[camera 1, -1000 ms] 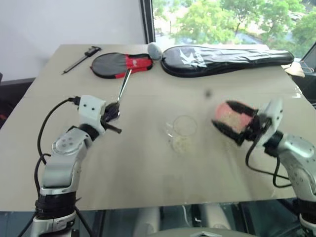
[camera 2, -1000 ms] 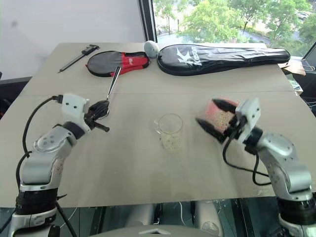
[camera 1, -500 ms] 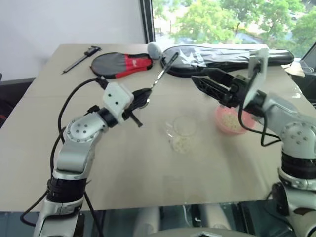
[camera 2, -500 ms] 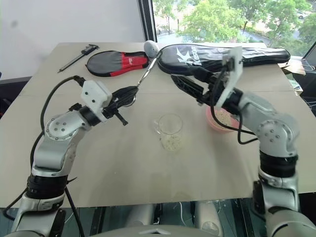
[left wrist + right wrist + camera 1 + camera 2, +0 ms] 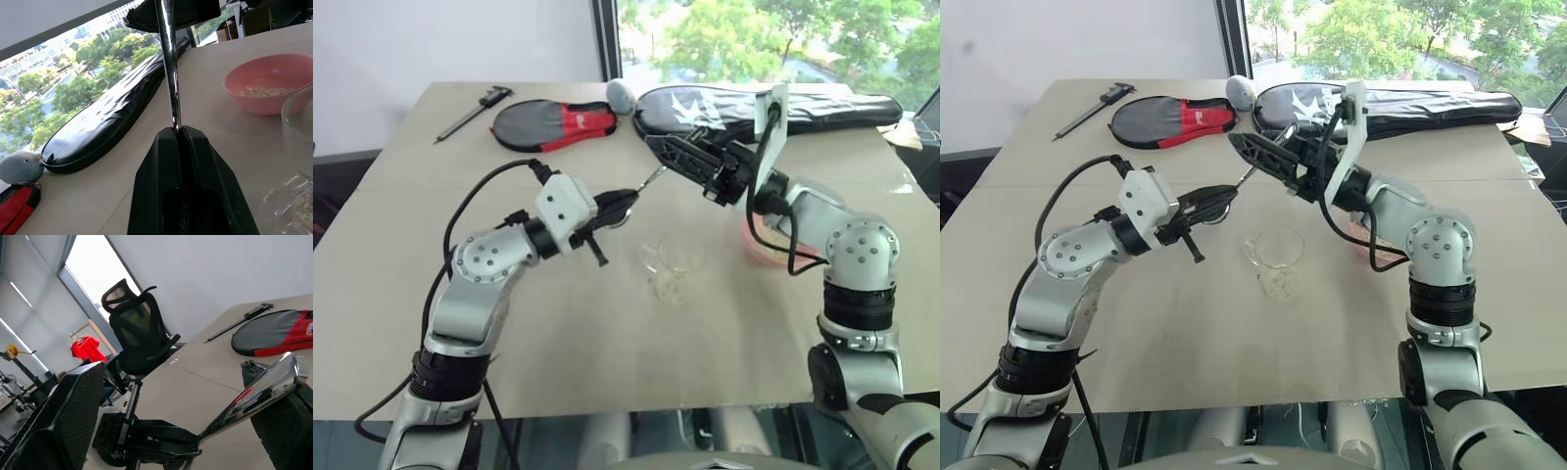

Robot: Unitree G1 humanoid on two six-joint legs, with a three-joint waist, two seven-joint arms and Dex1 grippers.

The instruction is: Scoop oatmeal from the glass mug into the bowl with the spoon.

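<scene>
The spoon will lean with its handle above the mug's rim when I lower it in, because the spoon's slim handle (image 5: 652,179) looks longer than the short glass mug (image 5: 673,264).
My left gripper (image 5: 612,204) is shut on the spoon (image 5: 168,73) near its bowl end, and the slim silver handle juts out toward the right arm. The right gripper (image 5: 171,377) stands open, its two black fingers on either side of the handle's far end (image 5: 259,391). The glass mug (image 5: 674,257) stands on the table just below both grippers, with oatmeal (image 5: 673,284) in its bottom. The pink bowl (image 5: 269,93) sits to the right of the mug, partly behind the right arm, and holds a few oat flakes.
At the back of the table (image 5: 558,352) lie a long black racket bag (image 5: 803,106), a red-and-black paddle cover (image 5: 553,124), a grey plush toy (image 5: 621,94) and a black caliper (image 5: 475,110). A black office chair (image 5: 139,333) stands beyond the table's left side.
The right gripper let go of the bowl, now on the table, and swung left and up to the spoon handle. The left gripper carried the spoon right and upward.
</scene>
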